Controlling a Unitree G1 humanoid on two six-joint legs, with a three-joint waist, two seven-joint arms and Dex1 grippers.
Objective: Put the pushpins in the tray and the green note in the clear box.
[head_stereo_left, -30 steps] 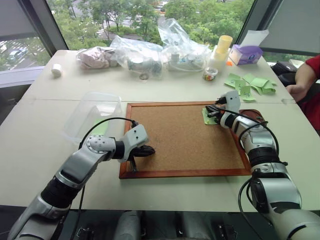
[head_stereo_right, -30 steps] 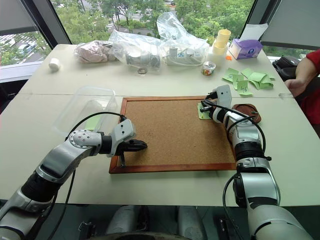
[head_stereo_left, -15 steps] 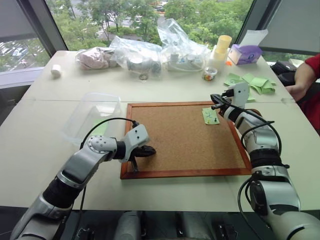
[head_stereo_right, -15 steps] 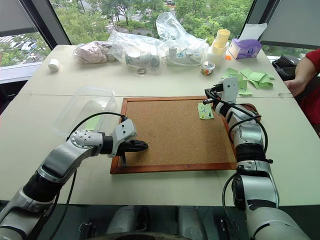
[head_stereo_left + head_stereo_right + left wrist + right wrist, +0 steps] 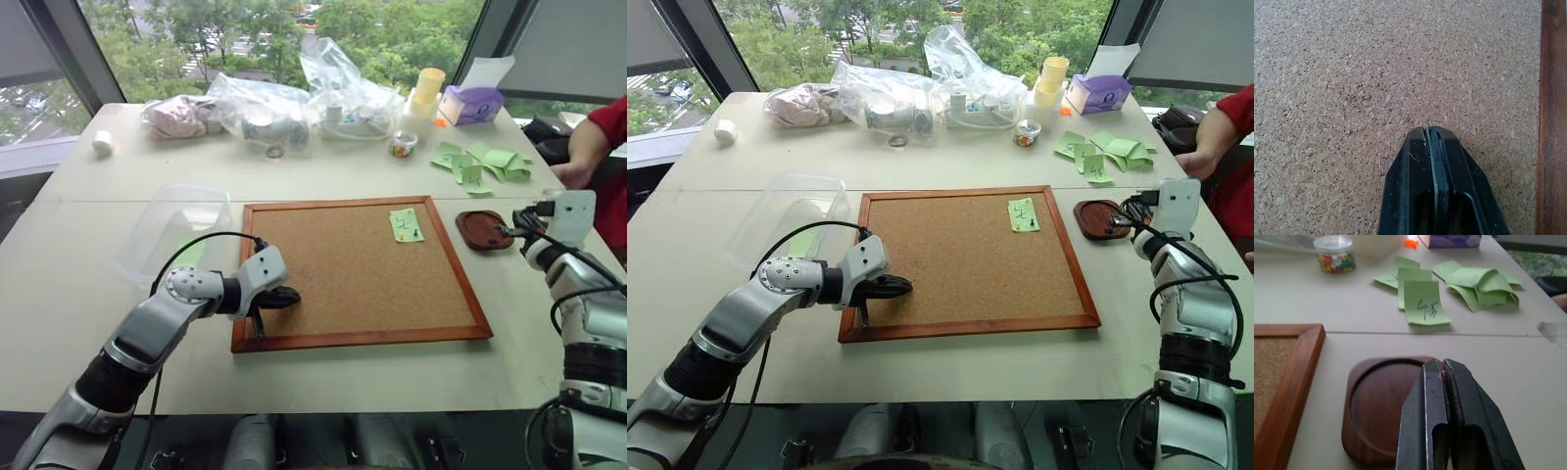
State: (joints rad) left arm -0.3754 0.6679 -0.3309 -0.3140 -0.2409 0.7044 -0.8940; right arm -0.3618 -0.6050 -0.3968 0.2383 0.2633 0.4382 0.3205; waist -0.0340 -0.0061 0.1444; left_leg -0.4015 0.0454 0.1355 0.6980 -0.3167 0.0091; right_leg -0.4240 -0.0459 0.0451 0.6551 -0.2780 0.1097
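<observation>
My right gripper should keep moving inward and let go of the pushpin there, as the red pushpin is above the tray's edge and the tray's middle [image 5: 1392, 406] is open.
The green note [image 5: 406, 224] lies flat on the corkboard [image 5: 343, 279], near its far right corner. A tiny dark dot on the note is too small to make out. The dark reddish-brown tray [image 5: 484, 229] sits on the table just right of the board. My right gripper [image 5: 510, 231] hovers at the tray's right edge. It is shut, and a speck of red, a pushpin [image 5: 1442, 375], shows between its fingertips above the tray [image 5: 1376, 406]. My left gripper [image 5: 291, 297] is shut and holds nothing, low over the board's near left corner. The clear box [image 5: 181, 223] stands left of the board.
A heap of loose green papers [image 5: 487, 162] and a small jar of coloured pins [image 5: 399, 146] lie beyond the tray. Crinkled plastic bags [image 5: 294, 103], cups and a purple tissue box [image 5: 470, 103] line the far edge. A person's arm [image 5: 588, 147] rests at the far right.
My right gripper has left the green note and swung right to the tray, still shut. The note stays on the board. The left arm has not moved.
</observation>
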